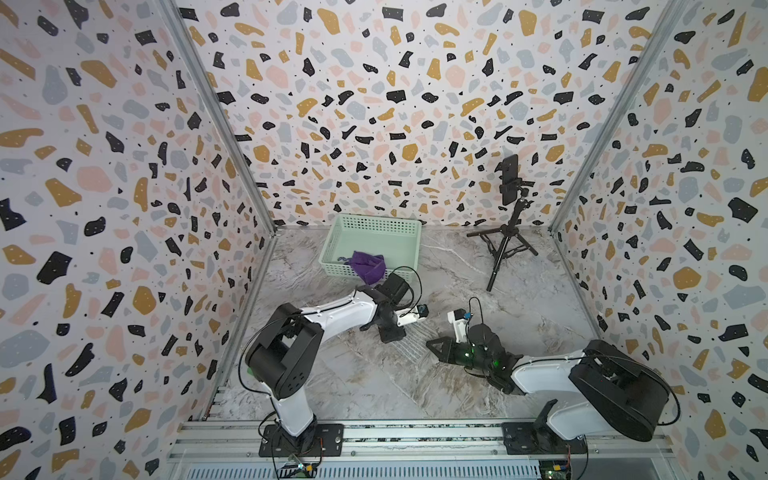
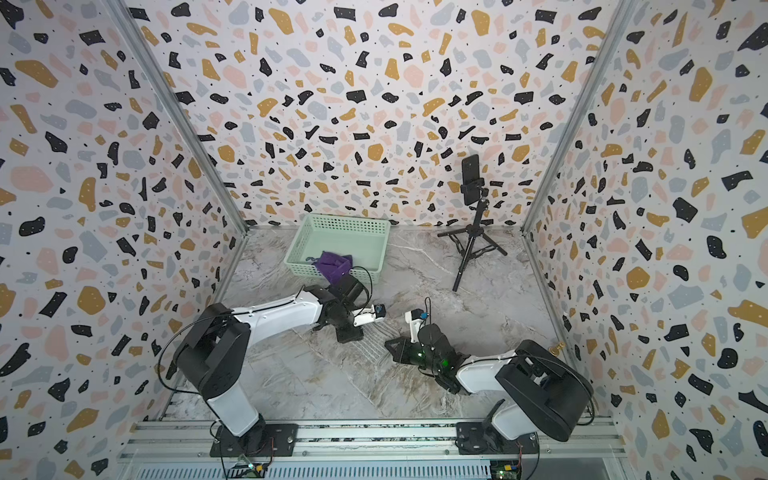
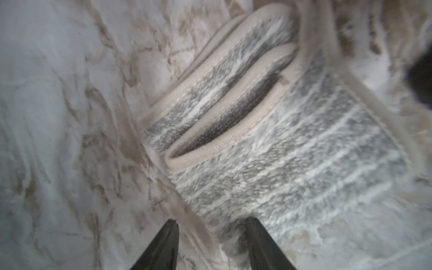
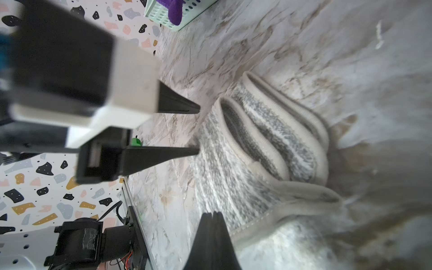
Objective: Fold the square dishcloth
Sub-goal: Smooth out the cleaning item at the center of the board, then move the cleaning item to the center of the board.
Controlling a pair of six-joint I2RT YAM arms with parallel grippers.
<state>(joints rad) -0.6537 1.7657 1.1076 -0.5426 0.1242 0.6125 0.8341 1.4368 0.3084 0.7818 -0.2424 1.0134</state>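
Observation:
The folded dishcloth (image 1: 411, 346) is in the middle of my workspace. My right gripper needs to move it toward the tripod before my left gripper gets the purple cloth (image 1: 369, 266).
The square dishcloth (image 3: 280, 149) is grey and white striped with a beige hem. It lies folded in several layers on the marble table (image 1: 374, 386), between the two grippers, and is faint in both top views (image 1: 409, 341) (image 2: 374, 338). My left gripper (image 3: 211, 223) is open just above it. One finger is over the cloth's edge and the other over bare table; the right wrist view also shows these fingers (image 4: 187, 153) apart. My right gripper (image 4: 214, 214) is shut, its tip at the cloth's hemmed edge, with nothing visible between the fingers.
A mint green basket (image 1: 376, 222) stands at the back of the table with a purple cloth (image 1: 365, 266) hanging over its front rim. A phone on a black tripod (image 1: 509, 226) stands at the back right. Patterned walls close in three sides.

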